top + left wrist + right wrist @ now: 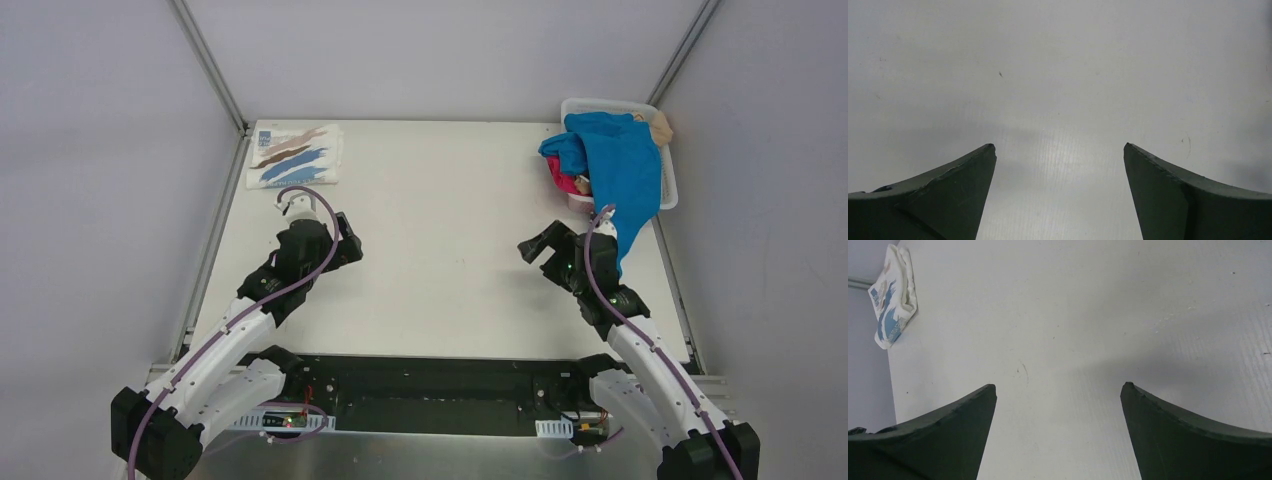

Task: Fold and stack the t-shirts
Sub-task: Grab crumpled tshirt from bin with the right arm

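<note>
I can see the bright blue t-shirt lying on top of the beige cloth (646,122), so I should keep moving my right gripper over the basket until its fingers are on both sides of the t-shirt (622,156).
A folded white t-shirt with brown and blue brushstrokes (294,154) lies at the table's far left corner; it also shows in the right wrist view (892,297). A bright blue t-shirt (620,170) hangs out of the white mesh basket (668,180) at the far right, over pink (562,180) and beige (660,127) cloth. My left gripper (350,243) is open and empty over bare table, near the folded shirt; its jaws stand wide apart (1060,146). My right gripper (535,248) is open and empty, left of the basket; its jaws stand wide apart (1058,386).
The white table (440,260) lies between the two grippers. Grey walls with metal rails (210,70) close in the left, back and right. A black base strip (430,385) runs along the near edge.
</note>
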Tool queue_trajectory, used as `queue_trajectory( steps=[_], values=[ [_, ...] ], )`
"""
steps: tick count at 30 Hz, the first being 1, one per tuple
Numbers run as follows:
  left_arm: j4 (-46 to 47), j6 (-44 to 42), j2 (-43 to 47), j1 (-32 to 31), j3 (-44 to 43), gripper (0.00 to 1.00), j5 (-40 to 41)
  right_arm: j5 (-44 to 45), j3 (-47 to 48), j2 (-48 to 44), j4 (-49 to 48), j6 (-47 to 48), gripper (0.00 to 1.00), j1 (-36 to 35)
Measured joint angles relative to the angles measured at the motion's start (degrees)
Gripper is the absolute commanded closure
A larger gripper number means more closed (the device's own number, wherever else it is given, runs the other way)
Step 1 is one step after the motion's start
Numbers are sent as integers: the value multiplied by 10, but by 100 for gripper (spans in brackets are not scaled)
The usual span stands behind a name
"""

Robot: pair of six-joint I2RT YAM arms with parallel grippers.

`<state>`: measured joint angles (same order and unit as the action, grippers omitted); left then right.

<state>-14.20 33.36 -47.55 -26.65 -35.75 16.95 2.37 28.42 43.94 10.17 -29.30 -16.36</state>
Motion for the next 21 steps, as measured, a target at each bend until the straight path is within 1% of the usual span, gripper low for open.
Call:
queue_trajectory(
  steps=[6, 9, 14, 15, 18, 21],
  values=[
    [0, -2, 0, 0, 0, 1, 0, 35, 7, 9, 3, -1, 1, 0],
    [2, -3, 0, 0, 0, 1, 0, 75, 56, 57, 28, 3, 1, 1],
    [3, -4, 0, 0, 0, 1, 1, 144, 223, 177, 75, 33, 1, 20],
    [4, -4, 0, 0, 0, 1, 1, 158, 266, 205, 83, 41, 1, 33],
    [5, -4, 0, 0, 0, 1, 1, 188, 356, 271, 99, 61, 1, 77],
    [7, -4, 0, 0, 0, 1, 1, 195, 441, 349, 117, 83, 1, 132]
  ],
)
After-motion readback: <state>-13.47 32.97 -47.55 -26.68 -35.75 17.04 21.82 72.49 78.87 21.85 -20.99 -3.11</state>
